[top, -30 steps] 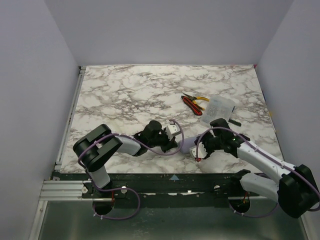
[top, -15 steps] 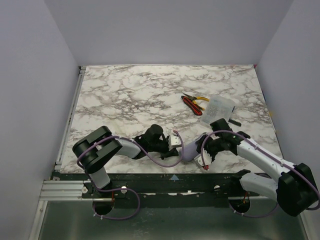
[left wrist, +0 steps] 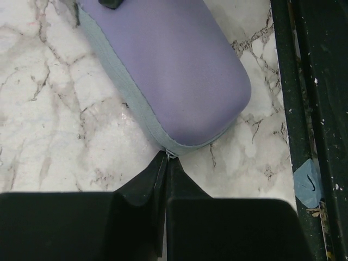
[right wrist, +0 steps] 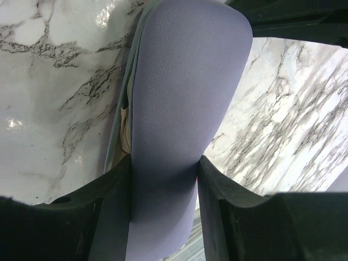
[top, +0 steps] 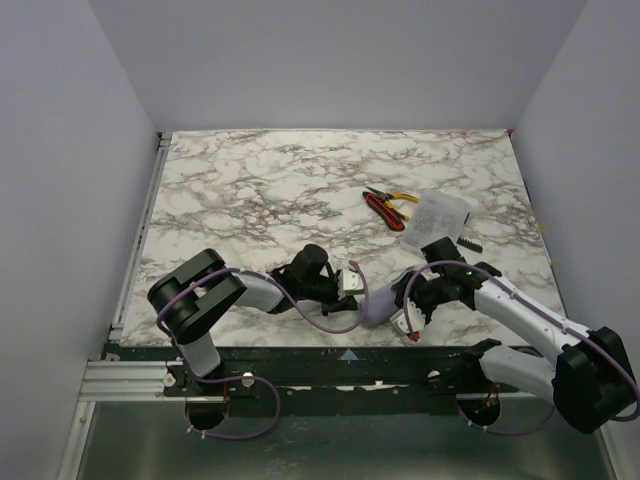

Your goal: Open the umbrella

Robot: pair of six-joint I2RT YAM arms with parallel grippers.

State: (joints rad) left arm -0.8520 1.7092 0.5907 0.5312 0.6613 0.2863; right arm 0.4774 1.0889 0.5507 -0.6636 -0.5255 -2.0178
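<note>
I should continue to pull along the case's back seam (left wrist: 120,75), which is still shut, with my left gripper on the zipper pull (left wrist: 171,154) until the pull reaches the strap.
A lavender oval hard-shell case (top: 381,299) lies near the table's front edge, between my two arms. My right gripper (right wrist: 163,168) is shut on it, with a finger against each side (top: 408,303). Along the case's left side the grey zipper seam gapes, and a pale tan sliver of the umbrella (right wrist: 125,132) shows in the gap. The rest of the umbrella is hidden inside. My left gripper (left wrist: 166,161) is shut on the small metal zipper pull (left wrist: 170,155) at the rounded end of the case (left wrist: 174,70). In the top view the left gripper (top: 351,288) sits just left of the case.
Yellow-handled pliers (top: 388,206) and a red-and-black tool lie at the back right, beside a clear plastic packet (top: 440,213) and a small black piece (top: 472,243). The table's black front rail (left wrist: 310,109) runs close to the case's end.
Both grippers and the case have shifted a little toward the table's near edge. The left gripper has swung right, round the case's end.
</note>
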